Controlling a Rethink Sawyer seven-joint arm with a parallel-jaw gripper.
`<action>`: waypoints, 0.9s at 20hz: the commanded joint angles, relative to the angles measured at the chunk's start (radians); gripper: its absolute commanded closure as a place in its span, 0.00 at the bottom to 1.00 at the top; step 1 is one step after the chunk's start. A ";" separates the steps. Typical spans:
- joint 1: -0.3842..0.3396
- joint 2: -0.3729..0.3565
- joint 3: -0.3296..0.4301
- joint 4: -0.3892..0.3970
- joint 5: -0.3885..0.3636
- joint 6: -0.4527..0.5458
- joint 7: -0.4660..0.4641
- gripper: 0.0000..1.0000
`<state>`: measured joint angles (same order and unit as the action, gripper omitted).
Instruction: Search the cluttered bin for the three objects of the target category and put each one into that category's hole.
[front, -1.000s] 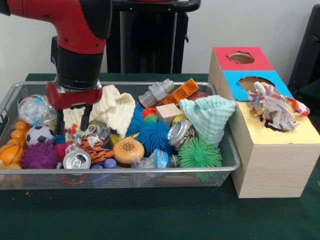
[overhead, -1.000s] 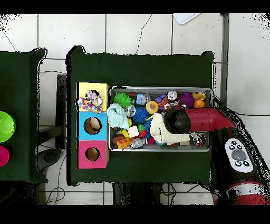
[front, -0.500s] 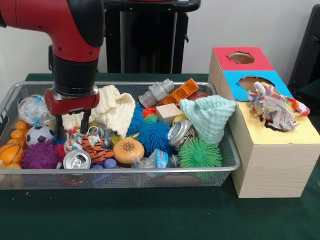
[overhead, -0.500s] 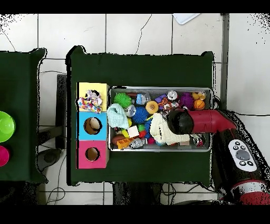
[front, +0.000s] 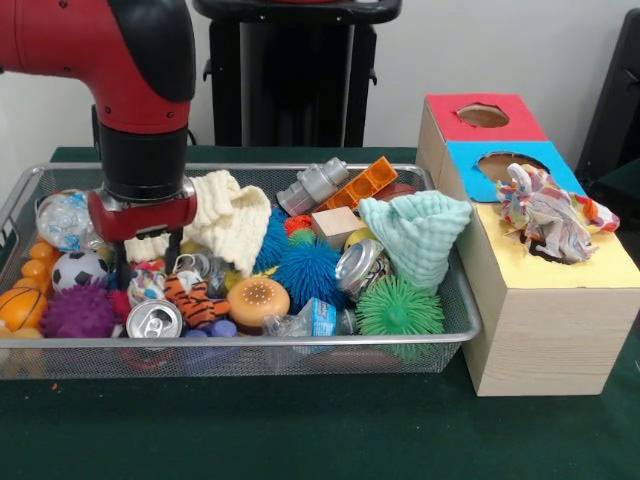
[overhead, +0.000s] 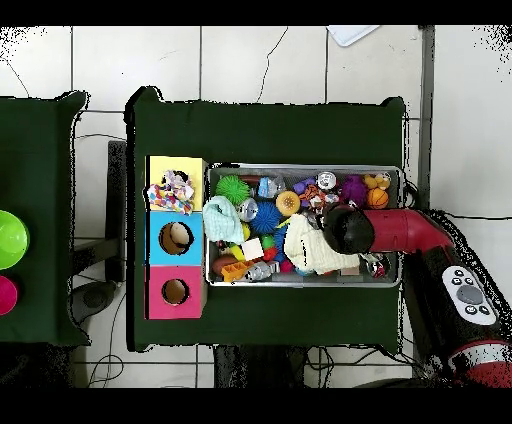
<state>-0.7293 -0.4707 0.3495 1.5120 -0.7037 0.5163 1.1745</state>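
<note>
My gripper is about to lift the printed cloth (front: 149, 282). Red spikes (front: 120, 303) stick out tight against it, so the printed cloth will pull spiky balls up along with it.
The wire mesh bin (front: 250, 352) is full of toys; it also shows in the overhead view (overhead: 300, 167). My gripper (front: 148, 262) is open and low in the bin's left part, its fingers (front: 124, 268) astride a printed white cloth (front: 147, 281) lying among the toys. In the overhead view the arm (overhead: 385, 230) hides the gripper. Another printed cloth (front: 548, 212) lies bunched on the yellow surround (front: 600, 265) of the wooden box (front: 545, 330), covering most of the hole; it also shows in the overhead view (overhead: 172, 190). No third printed cloth shows.
A cream waffle cloth (front: 225, 215) lies just right of my gripper, and a mint-green cloth (front: 420, 235) at the bin's right. A can (front: 153, 320), a tiger toy (front: 195, 300), a soccer ball (front: 78, 268) and spiky balls crowd round. Blue (front: 500, 165) and red (front: 483, 115) holes lie behind.
In the front view my gripper has moved a little left and down into the bin, over the printed cloth. Its fingers stay apart. Nothing else has moved.
</note>
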 joint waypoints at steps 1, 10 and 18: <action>-0.076 0.076 0.189 0.056 0.011 -0.061 -0.110 0.00; -0.107 0.083 0.242 0.067 -0.020 -0.079 -0.084 0.00; -0.102 0.060 0.244 0.075 -0.050 -0.096 -0.070 1.00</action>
<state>-0.8384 -0.4294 0.5004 1.5307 -0.7070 0.4892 1.1745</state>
